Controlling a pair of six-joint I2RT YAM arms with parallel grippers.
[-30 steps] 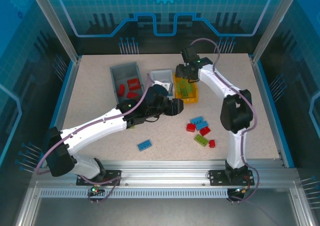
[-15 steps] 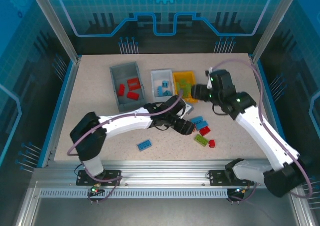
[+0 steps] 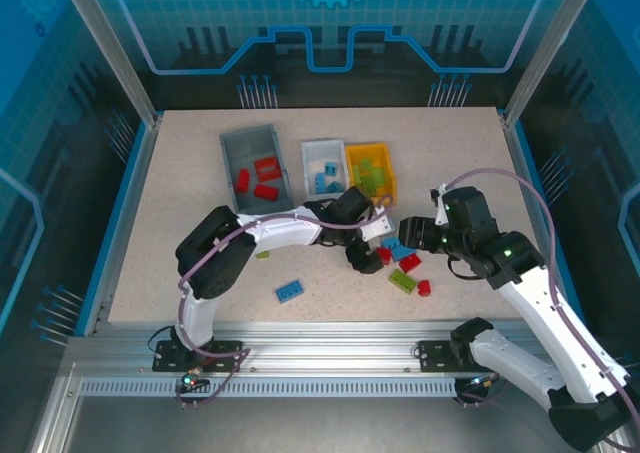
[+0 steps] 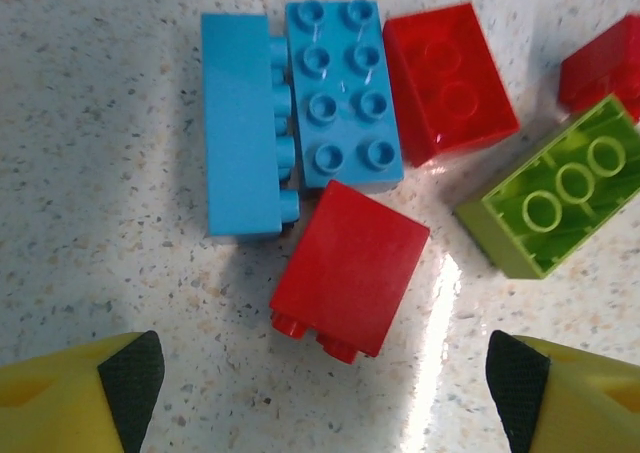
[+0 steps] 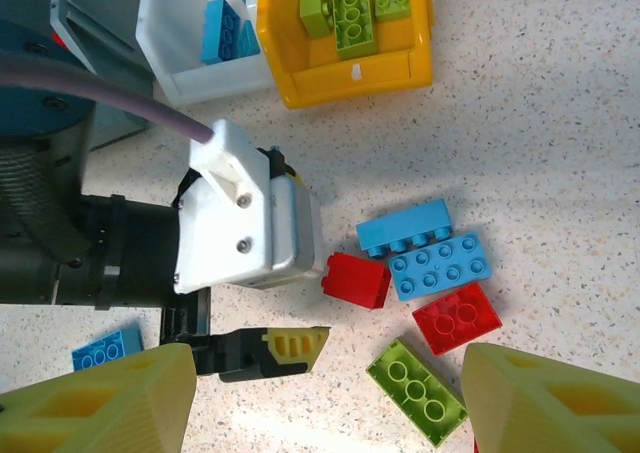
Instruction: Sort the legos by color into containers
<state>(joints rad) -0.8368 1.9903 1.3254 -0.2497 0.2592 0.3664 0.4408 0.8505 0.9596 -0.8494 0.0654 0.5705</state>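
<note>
I should keep my right gripper clear while my left gripper, which is low at the tipped red brick [image 5: 357, 279], takes it to the grey bin [image 3: 255, 171].
A loose cluster of legos lies right of centre: a red brick on its side [image 4: 350, 268], two blue ones [image 4: 340, 93], another red [image 4: 450, 81] and a lime one [image 4: 555, 198]. My left gripper [image 4: 320, 393] hovers low just short of the tipped red brick [image 5: 357, 278], open, nothing between its fingers. My right gripper [image 5: 320, 413] hangs higher over the same cluster [image 3: 405, 263], also open and empty. The containers stand behind: a grey bin [image 3: 232, 163] with red bricks, a white bin [image 3: 308, 158] with blue ones, a yellow bin [image 3: 390, 178] with lime ones.
A lone blue brick [image 3: 290, 291] lies nearer the front edge, left of the cluster. A small lime piece [image 3: 262, 254] lies under the left forearm. The two grippers [image 3: 368, 258] [image 3: 405, 235] are close together over the cluster, with the left wrist housing [image 5: 250, 218] beside the red brick.
The left arm swung from the bins down and right to the cluster. The right arm left the yellow bin and came forward over the same bricks. Both jaws widened.
</note>
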